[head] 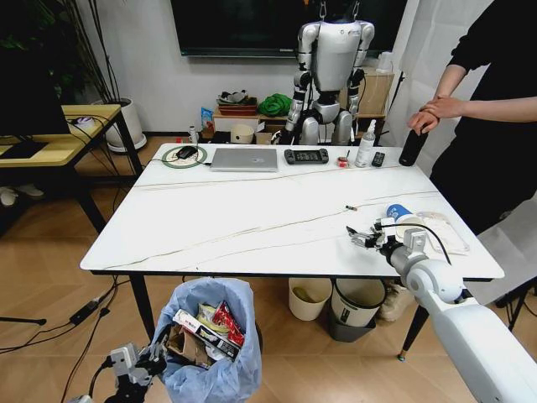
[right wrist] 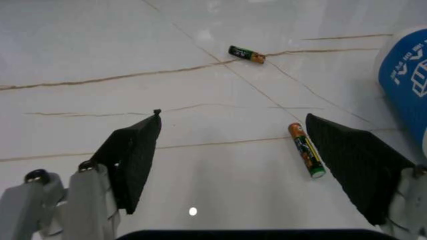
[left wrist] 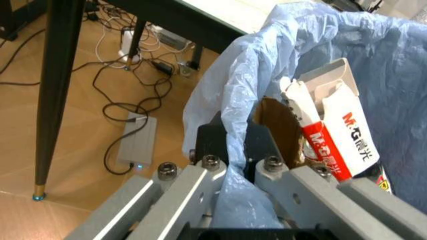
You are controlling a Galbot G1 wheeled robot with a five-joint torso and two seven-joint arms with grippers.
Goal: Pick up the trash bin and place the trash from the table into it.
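Observation:
I expect the orange-tipped battery to swing in line with the fingers, orange tip outward, when I grip it, because it lies slanted beside a gripper pad.
The trash bin (head: 210, 336), lined with a crinkled light-blue bag (left wrist: 333, 40), hangs low in front of the table (head: 252, 218). My left gripper (head: 138, 365) (left wrist: 237, 150) is shut on its bag-covered rim. Inside lie a red-and-white box (left wrist: 340, 140), brown cardboard (left wrist: 280, 125) and a red wrapper (head: 226, 319). My right gripper (head: 362, 238) (right wrist: 243, 165) hovers open just above the table's right front. A battery (right wrist: 307, 150) lies between its fingers, nearer one pad (right wrist: 353, 165). A second battery (right wrist: 247, 54) (head: 350, 207) lies farther off. The blue paper cup (head: 397, 211) (right wrist: 407, 70) lies beside the gripper.
A laptop (head: 244, 159), a game controller (head: 306, 155), a spray bottle (head: 366, 144) and a black bottle (head: 412, 147) line the far edge. White paper (head: 443, 233) lies at the right edge. A cream pail (head: 310, 298) and a black-rimmed bin (head: 357, 306) stand underneath. A person stands at the right.

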